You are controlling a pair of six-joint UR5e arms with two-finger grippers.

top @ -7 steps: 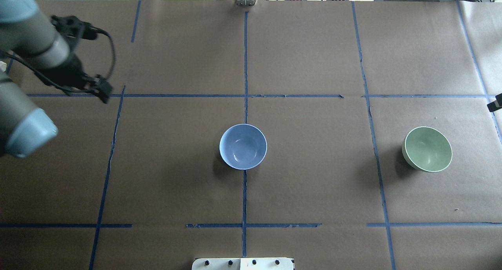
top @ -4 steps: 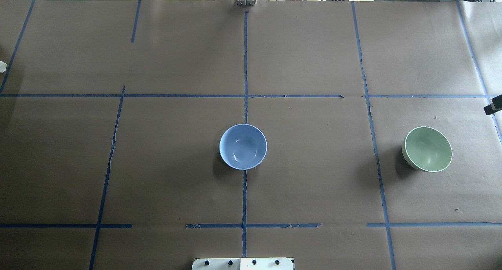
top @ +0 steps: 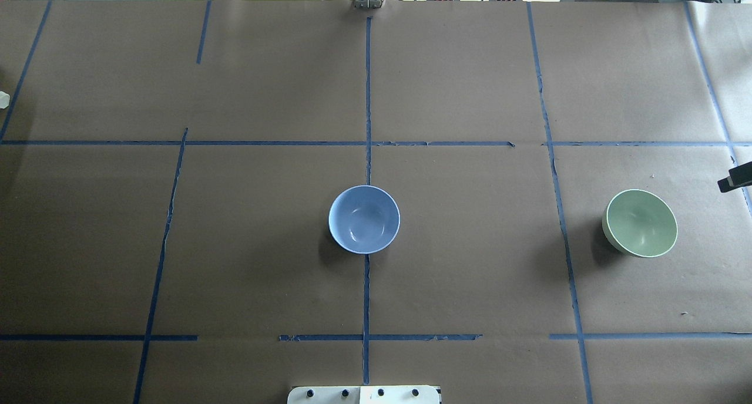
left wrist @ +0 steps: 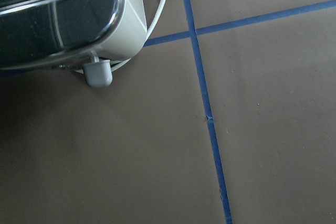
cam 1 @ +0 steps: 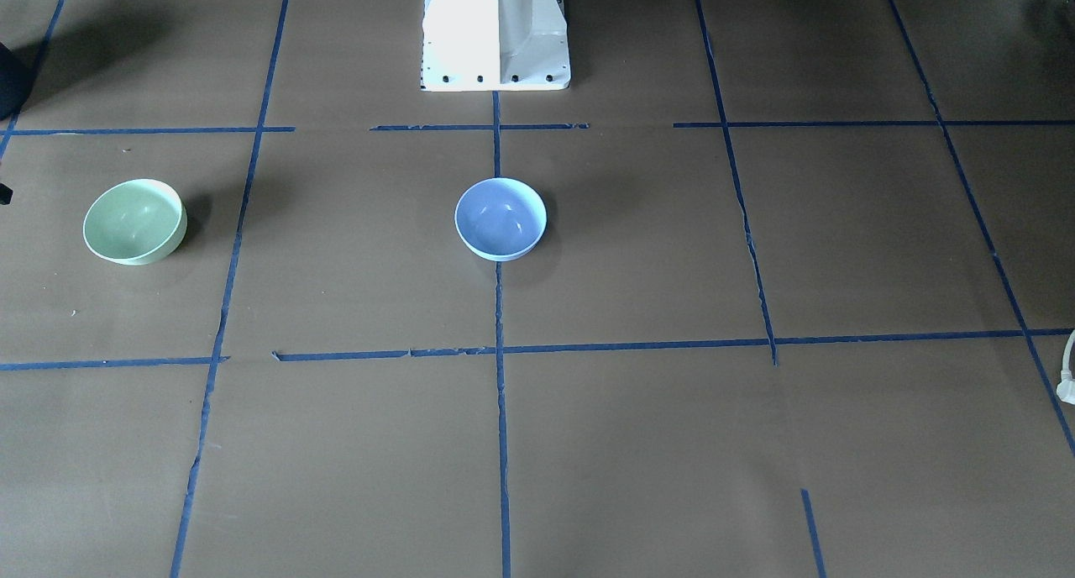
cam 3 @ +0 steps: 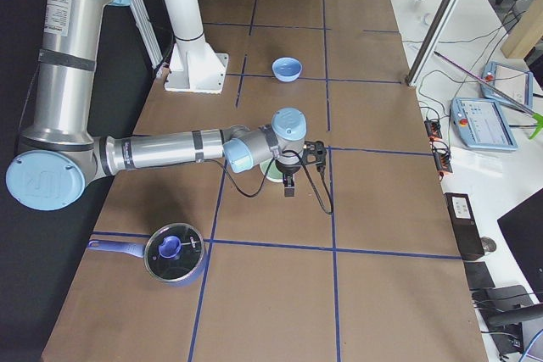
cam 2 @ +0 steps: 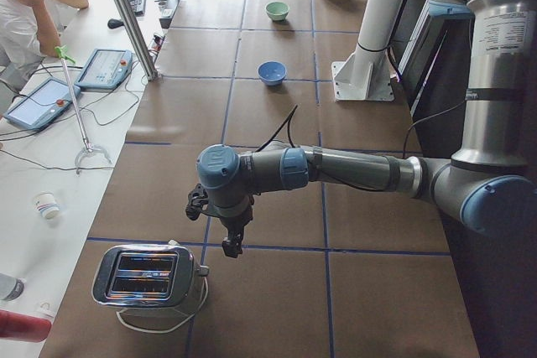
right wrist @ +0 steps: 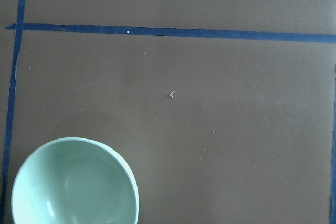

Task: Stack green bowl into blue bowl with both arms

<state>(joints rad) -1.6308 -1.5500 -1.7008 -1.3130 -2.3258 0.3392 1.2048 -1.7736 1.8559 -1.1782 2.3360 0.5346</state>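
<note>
The green bowl [cam 1: 135,222] will nest nearly rim to rim when I lower it, because the empty blue bowl [cam 1: 500,219] flares out much like it does.
The green bowl [top: 640,223] stands upright on the right part of the table; it also shows in the front view [cam 1: 134,221] and at the lower left of the right wrist view [right wrist: 73,182]. The blue bowl [top: 364,219] stands upright at the table's middle [cam 1: 500,218]. My right gripper [cam 3: 289,187] hangs just beside the green bowl, on its outer side; only a black sliver of it [top: 734,179] shows overhead. I cannot tell whether it is open. My left gripper [cam 2: 228,246] hangs over the table's far left end, far from both bowls; I cannot tell its state.
A chrome toaster [cam 2: 147,274] with a white cord stands at the left end, close under the left gripper [left wrist: 63,14]. A lidded pot [cam 3: 174,252] sits at the right end. The white pedestal [cam 1: 495,32] is at the robot's edge. An operator [cam 2: 25,6] sits beside the table.
My left arm has swung out of the overhead view to the left. The black sliver of my right gripper has slid down the view's right edge. Both bowls have stayed put.
</note>
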